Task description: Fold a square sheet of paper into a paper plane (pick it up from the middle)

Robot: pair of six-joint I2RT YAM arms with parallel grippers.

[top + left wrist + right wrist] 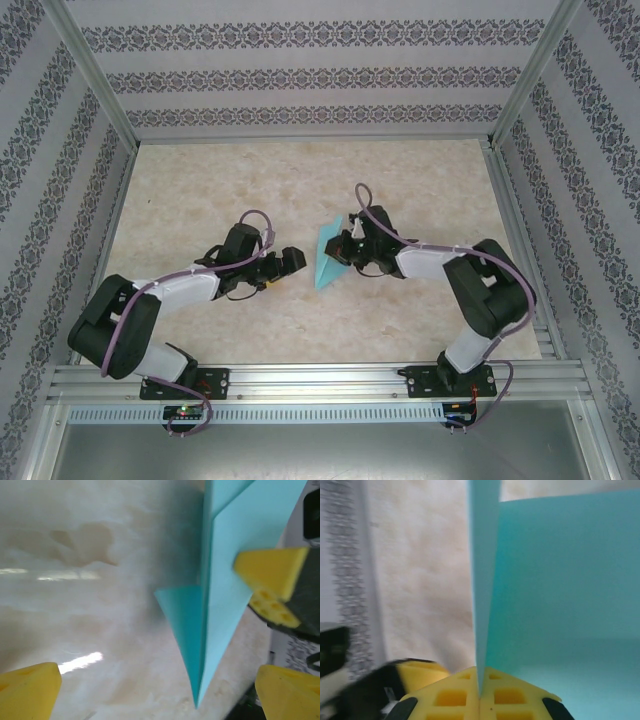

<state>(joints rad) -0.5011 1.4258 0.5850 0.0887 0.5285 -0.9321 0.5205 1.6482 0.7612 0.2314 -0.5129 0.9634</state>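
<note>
My left gripper will carry the paper plane, and the plane should stay straight instead of sagging, because a sharp crease runs down to its tip.
The square sheet of paper stands folded into a narrow, pointed turquoise paper plane in the middle of the table, held on edge. My right gripper is shut on it from the right. In the right wrist view the yellow pads pinch a folded layer of the plane, and one wing spreads out to the right. My left gripper is just left of the plane, open and apart from it. In the left wrist view the plane's tip points down between the wide-apart left fingers.
The beige marbled table top lies on all sides of the plane. Patterned walls and metal frame rails enclose the table. The right gripper's yellow pads press on the plane's right side in the left wrist view.
</note>
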